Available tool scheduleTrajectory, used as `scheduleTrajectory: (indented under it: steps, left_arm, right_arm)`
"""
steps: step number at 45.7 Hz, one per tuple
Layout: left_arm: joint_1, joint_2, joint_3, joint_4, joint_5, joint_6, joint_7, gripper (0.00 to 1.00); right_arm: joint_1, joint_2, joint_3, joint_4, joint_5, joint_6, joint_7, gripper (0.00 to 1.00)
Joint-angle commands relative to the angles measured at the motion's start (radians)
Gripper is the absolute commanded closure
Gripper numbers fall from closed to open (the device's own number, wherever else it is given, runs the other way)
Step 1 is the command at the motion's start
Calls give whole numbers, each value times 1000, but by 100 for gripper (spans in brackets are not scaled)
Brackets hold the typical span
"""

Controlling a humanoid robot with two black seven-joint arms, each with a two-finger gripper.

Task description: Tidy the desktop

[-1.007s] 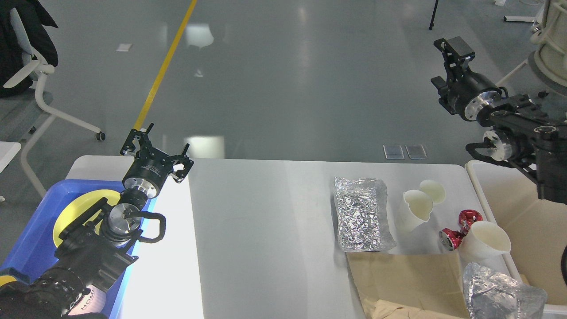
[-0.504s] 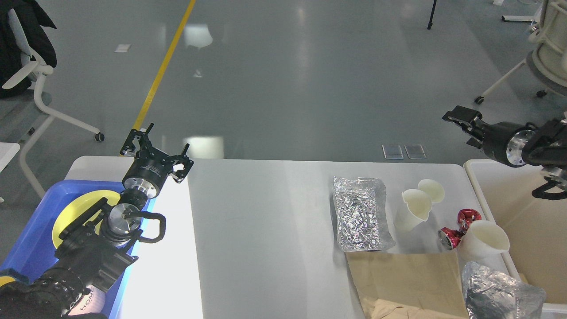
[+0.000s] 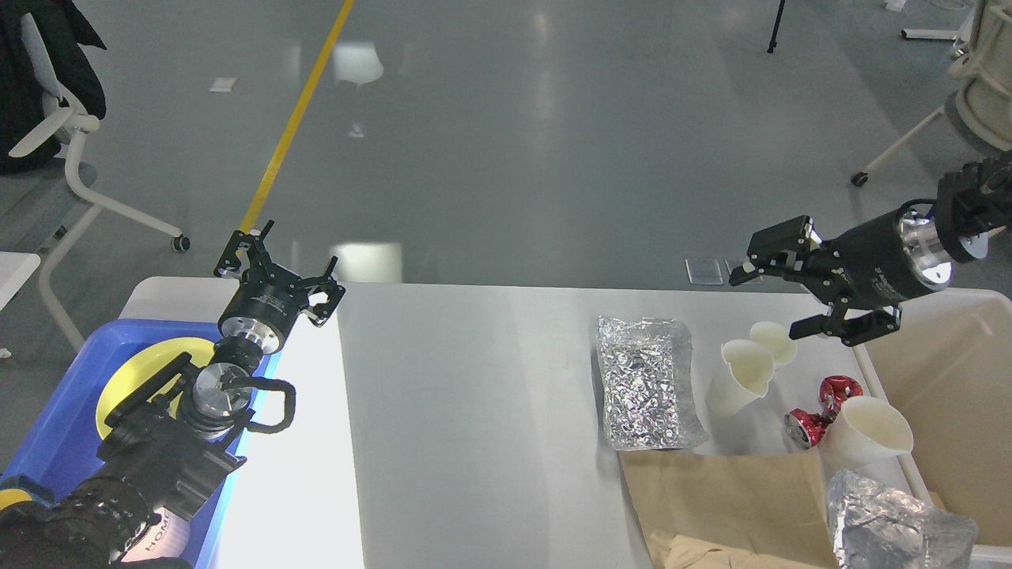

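Note:
Sharp creases [image 3: 874, 504] are standing up across the second foil bag [image 3: 899, 527], so I expect the bag to stay spread wide rather than hang limp when I lift it.
The desktop [image 3: 474, 395] is a wide white-grey tabletop. On its right part lie a silver foil bag [image 3: 644, 379], two white paper cups [image 3: 743, 371] close together, a crushed red can [image 3: 818, 411], a third white cup [image 3: 866, 431], brown paper [image 3: 727, 498] and a second foil bag [image 3: 893, 525] at the front right. My right gripper [image 3: 775, 296] is open and empty, hovering above the far right of the desktop, just over the two cups. My left gripper [image 3: 281, 265] is open and empty above the desktop's far left corner.
A blue plastic tray [image 3: 71, 442] with a yellow plate [image 3: 142, 371] stands at the left edge. A beige plastic bin [image 3: 949, 379] stands off the right edge. An office chair [image 3: 55, 150] stands on the floor at far left.
My right arm has swung down and left from high at the right, bringing its open gripper over the two cups. The left arm has not moved.

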Motion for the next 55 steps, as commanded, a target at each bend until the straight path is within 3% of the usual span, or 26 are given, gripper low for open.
scheduleTrajectory:
  steps: [1,6,11,23,55]
  left_arm:
    - [0,0,-1,0,0,0,0,2]
    - [1,0,-1,0,0,0,0,2]
    - [1,0,1,0,0,0,0,2]
    - [1,0,1,0,0,0,0,2]
    - [1,0,-1,0,0,-1,0,2]
  right_arm:
    - [101,75,-77,165,1,-18,-27,0]
    - [150,141,-130,283,3,-104,-25,0]
    - [166,158,-161,297,14,-190,-21,0]
    - [169,159,-154,308,38,-150,-17,0]
    - [129,216,-120,308,113,-163,-31,0]
